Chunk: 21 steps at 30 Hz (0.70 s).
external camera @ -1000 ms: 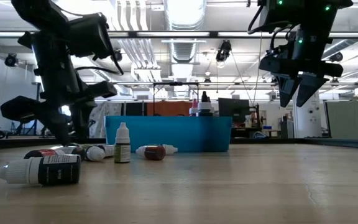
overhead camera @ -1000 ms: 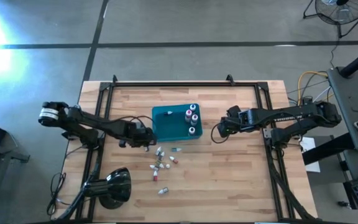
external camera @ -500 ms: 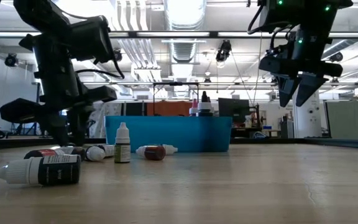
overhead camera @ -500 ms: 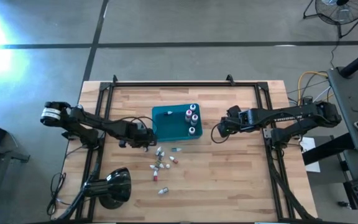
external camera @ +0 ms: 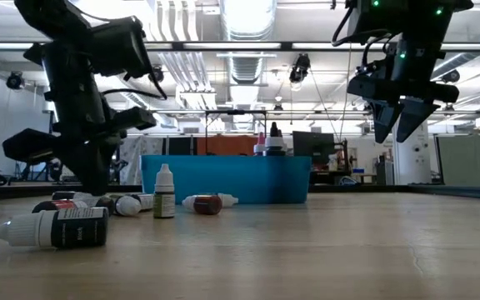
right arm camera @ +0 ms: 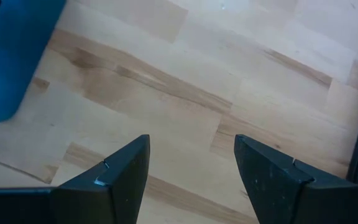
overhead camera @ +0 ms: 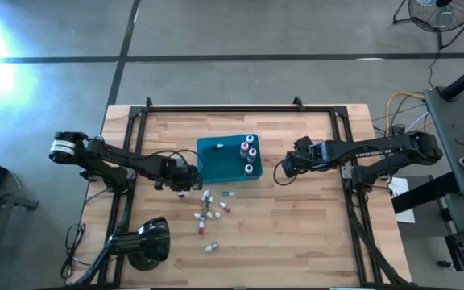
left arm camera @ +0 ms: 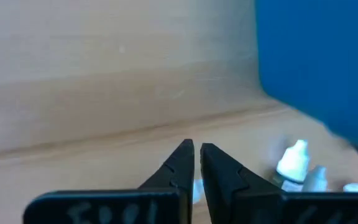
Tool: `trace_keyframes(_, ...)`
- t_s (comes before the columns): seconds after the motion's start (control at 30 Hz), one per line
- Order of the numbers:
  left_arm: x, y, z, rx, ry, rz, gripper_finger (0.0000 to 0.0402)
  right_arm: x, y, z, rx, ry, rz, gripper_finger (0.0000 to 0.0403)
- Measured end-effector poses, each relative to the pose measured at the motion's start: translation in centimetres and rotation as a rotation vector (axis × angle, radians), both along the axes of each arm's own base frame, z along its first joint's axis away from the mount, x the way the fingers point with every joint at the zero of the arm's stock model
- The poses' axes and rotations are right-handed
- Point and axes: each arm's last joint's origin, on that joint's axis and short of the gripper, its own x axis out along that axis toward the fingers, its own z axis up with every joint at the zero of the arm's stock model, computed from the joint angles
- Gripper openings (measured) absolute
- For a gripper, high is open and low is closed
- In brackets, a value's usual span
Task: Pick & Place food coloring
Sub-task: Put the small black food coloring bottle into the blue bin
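Observation:
My left gripper should open its shut fingers, turn and come down with a finger on either side of the bottle's cap [overhead camera: 183, 194] before closing, because the pale-capped bottle [left arm camera: 197, 190] is beyond the ends of its fingers.
Several tiny food coloring bottles [overhead camera: 212, 208] lie loose on the wooden table, just on the near side of the teal bin [overhead camera: 216, 157]. Several more stand inside the bin at its right end [overhead camera: 250, 153]. My left gripper [overhead camera: 185, 189] is down at the left edge of the loose group, fingers shut [left arm camera: 196, 149]. A pale-capped bottle [left arm camera: 293, 163] lies just beyond the fingers. In the low view one bottle stands upright [external camera: 164, 192] and a dark one lies on its side [external camera: 57, 227]. My right gripper [overhead camera: 282, 171] hangs open [right arm camera: 191, 155] above bare table, right of the bin. My left gripper points steeply down at the table with its fingertips almost together. A small pale bit [left arm camera: 194, 190] shows right behind the fingertips. I cannot tell whether the fingers touch it or grip any bottle.
A black lamp-like object [overhead camera: 147, 240] sits at the table's near left corner. A dark metal frame [overhead camera: 216, 107] runs along the far edge and both sides. Bare wood [overhead camera: 296, 234] lies near and right of the bottles.
My left gripper has shut its fingers while staying in place at the left edge of the loose bottles. In the low view its two fingers have come together into one. The right arm has kept still.

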Motion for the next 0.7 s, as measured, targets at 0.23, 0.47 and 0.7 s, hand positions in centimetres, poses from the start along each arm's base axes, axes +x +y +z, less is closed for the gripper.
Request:
trace_keyframes(0.23,-0.3,0.1,0.8,0.048,-0.015,-0.092,0.0007,0.0,0.0,0.0,-0.001,0.003,0.007,0.0228)
trace_keyframes(0.47,0.4,-0.3,2.5,0.075,-0.041,-0.407,0.0063,0.0,0.0,0.0,0.001,0.003,0.007,0.0228)
trace_keyframes(0.7,0.6,-0.7,3.1,0.200,-0.036,-0.773,0.0128,0.0,0.0,0.0,0.003,0.003,0.007,0.0228)
